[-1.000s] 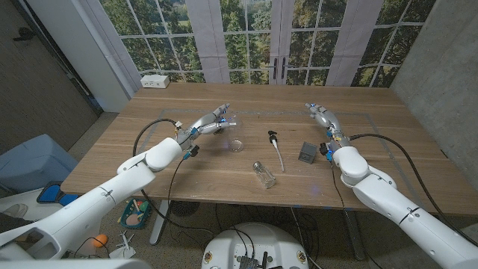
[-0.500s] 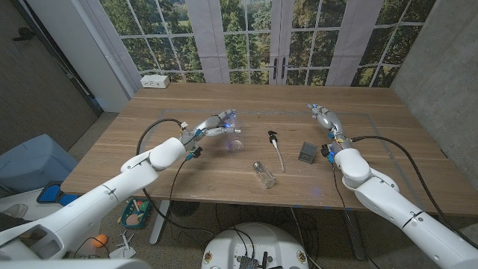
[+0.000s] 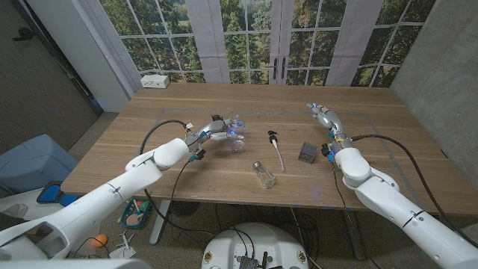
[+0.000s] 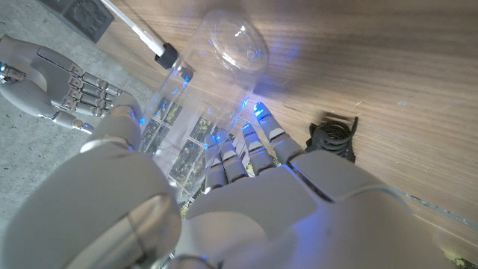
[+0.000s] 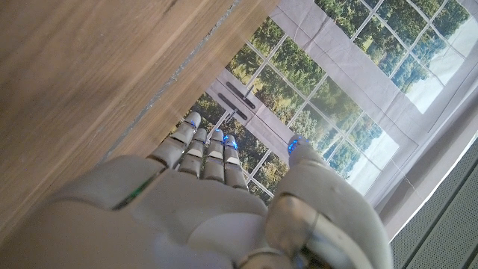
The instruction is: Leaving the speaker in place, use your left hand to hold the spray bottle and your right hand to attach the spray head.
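The white tube (image 3: 280,158) seems about as long as the spray bottle (image 3: 237,135). The tube should get close to the bottle's bottom when I lower it in.
The clear spray bottle (image 3: 237,145) stands near the table's middle; in the left wrist view the bottle (image 4: 228,45) stands between my thumb and fingers. My left hand (image 3: 222,127) is around it from the left, thumb and fingers apart. The spray head (image 3: 275,146), black with a white tube, lies on the wood to the bottle's right. The dark grey speaker (image 3: 307,152) sits further right. My right hand (image 3: 326,117) stays beyond the speaker with straight fingers and nothing in it; the right wrist view shows its fingers (image 5: 205,153) extended over the table's edge.
A small clear jar with a silvery cap (image 3: 263,174) lies on its side nearer the front edge. A white box (image 3: 154,81) sits at the table's far left corner. Windows stand behind the wooden table (image 3: 373,172).
My left hand has moved right and nearer, from behind-left of the bottle to right beside it. The right hand has barely shifted. Bottle, spray head and speaker lie where they were.
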### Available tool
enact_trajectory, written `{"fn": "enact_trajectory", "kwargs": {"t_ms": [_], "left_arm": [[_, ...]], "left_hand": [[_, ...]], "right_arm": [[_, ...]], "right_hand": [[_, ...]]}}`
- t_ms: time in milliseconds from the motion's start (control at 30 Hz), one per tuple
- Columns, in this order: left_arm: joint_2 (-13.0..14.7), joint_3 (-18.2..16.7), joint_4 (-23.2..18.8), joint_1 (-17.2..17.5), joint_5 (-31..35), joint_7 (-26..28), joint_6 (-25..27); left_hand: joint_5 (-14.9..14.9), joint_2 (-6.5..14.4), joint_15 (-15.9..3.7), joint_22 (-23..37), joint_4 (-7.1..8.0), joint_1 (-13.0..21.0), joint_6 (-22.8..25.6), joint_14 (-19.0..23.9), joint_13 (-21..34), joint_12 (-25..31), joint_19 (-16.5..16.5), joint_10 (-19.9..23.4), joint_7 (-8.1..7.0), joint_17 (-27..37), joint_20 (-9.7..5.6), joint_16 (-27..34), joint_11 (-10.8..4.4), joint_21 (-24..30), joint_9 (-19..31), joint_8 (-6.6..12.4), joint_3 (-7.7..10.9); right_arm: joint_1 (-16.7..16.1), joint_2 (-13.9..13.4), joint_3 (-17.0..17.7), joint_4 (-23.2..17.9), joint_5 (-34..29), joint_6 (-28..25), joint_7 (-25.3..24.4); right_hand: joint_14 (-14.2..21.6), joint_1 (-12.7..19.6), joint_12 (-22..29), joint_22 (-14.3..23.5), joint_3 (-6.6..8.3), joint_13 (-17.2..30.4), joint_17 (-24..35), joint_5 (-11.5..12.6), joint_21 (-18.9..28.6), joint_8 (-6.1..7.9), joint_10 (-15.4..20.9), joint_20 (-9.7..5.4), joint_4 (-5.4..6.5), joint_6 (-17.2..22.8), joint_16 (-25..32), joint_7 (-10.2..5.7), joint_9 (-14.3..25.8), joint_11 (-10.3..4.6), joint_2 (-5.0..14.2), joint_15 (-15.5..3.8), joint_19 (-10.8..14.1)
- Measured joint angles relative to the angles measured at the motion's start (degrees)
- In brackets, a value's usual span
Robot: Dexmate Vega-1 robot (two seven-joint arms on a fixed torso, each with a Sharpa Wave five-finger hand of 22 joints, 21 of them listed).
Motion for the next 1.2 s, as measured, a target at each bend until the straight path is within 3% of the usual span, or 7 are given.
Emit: {"fn": "enact_trajectory", "kwargs": {"t_ms": [233,300,333,467,567,800,1200], "left_arm": [[-0.63,-0.58,-1.13,1.45,-0.02,1.35,0.82],[-0.80,-0.78,-1.35,1.79,0.31,1.35,0.82],[-0.92,-0.90,-1.48,2.00,0.34,4.99,2.52],[-1.31,-1.27,-1.89,2.68,0.38,6.61,3.07],[-1.51,-1.46,-2.22,3.08,0.49,7.82,3.60],[-1.86,-1.61,-2.78,3.72,0.94,9.94,4.75],[-2.10,-1.34,-3.03,3.93,1.58,11.43,6.17]], "left_hand": [[-0.58,-0.21,-0.18,0.19,-1.40,0.67,2.64,6.16,0.00,0.83,3.26,10.12,1.27,0.00,0.00,0.00,1.22,0.04,0.38,2.75,1.47],[-0.58,-0.86,-0.23,0.37,-1.60,1.31,4.79,8.58,0.07,1.06,4.01,13.36,1.14,0.03,-0.08,0.39,1.90,0.48,0.45,3.22,1.67],[-0.58,-1.10,-0.29,0.38,-1.75,1.56,5.29,10.20,0.08,1.50,4.52,14.27,1.16,0.10,-0.16,0.75,2.66,0.69,0.58,3.56,1.82],[-0.59,-1.09,-0.60,0.64,-2.54,1.54,8.35,16.59,0.45,2.84,5.88,18.00,4.12,0.13,-0.39,1.33,6.15,1.59,0.90,4.55,2.62],[-0.75,-1.08,-0.84,0.64,-2.96,1.53,9.56,18.63,0.50,3.49,6.36,19.29,5.33,0.00,-0.88,1.33,7.44,2.03,1.11,4.97,3.03],[-0.79,-1.01,-1.12,0.64,-3.32,1.46,10.29,19.91,0.58,3.71,7.21,19.77,6.07,0.01,-1.25,1.33,7.92,2.58,1.37,4.97,3.39],[-0.81,-1.01,-1.03,0.63,-3.57,1.46,10.37,20.44,0.61,3.41,7.83,19.84,6.15,0.16,-1.72,0.93,7.99,2.79,1.51,5.32,3.64]], "right_arm": [[0.25,-0.26,-0.40,-0.87,-2.40,-4.62,-1.09],[0.90,-0.86,-1.52,-3.01,-3.10,-6.12,-1.38],[1.04,-0.97,-1.81,-3.46,-3.49,-6.89,-1.55],[1.53,-1.24,-2.68,-4.89,-5.48,-10.70,-2.35],[1.99,-1.46,-3.62,-6.24,-6.93,-13.43,-2.94],[3.56,-1.97,-6.66,-10.06,-12.01,-22.36,-4.57],[6.99,-2.56,-13.01,-15.53,-21.77,-38.57,-5.50]], "right_hand": [[1.55,0.00,0.00,0.00,0.27,0.12,-0.27,0.00,0.00,0.00,0.68,1.08,-1.36,0.73,0.10,-0.69,0.00,-0.59,0.00,0.30,0.64],[2.52,0.00,0.00,0.00,0.47,0.11,-0.27,0.00,0.00,0.00,1.28,1.49,-1.87,1.35,0.65,-0.73,0.00,-0.77,0.00,-0.05,1.05],[3.17,0.01,0.00,0.00,0.47,0.11,-0.21,0.00,0.00,0.00,1.56,1.81,-2.21,1.43,0.94,-0.81,0.00,-0.49,0.00,-0.15,1.38],[6.15,0.39,0.57,0.27,0.73,0.54,0.15,0.28,0.27,0.01,3.51,1.94,-3.07,2.69,2.41,-0.98,0.24,-0.80,0.36,-0.91,3.00],[8.25,1.22,0.95,0.54,0.80,0.89,0.65,0.28,0.65,0.23,4.81,1.83,-3.61,3.94,3.39,-1.06,0.29,-0.92,-0.44,-1.48,3.93],[11.41,1.75,2.15,0.80,1.02,1.89,2.06,0.28,1.13,1.12,7.51,1.25,-4.82,7.10,5.64,-1.36,0.55,-1.96,0.09,-2.25,5.35],[13.41,2.54,3.50,1.06,0.98,3.30,4.35,0.28,1.78,2.41,10.89,2.35,-5.95,11.05,7.77,-1.42,0.82,-2.29,-0.70,-2.60,7.09]]}}
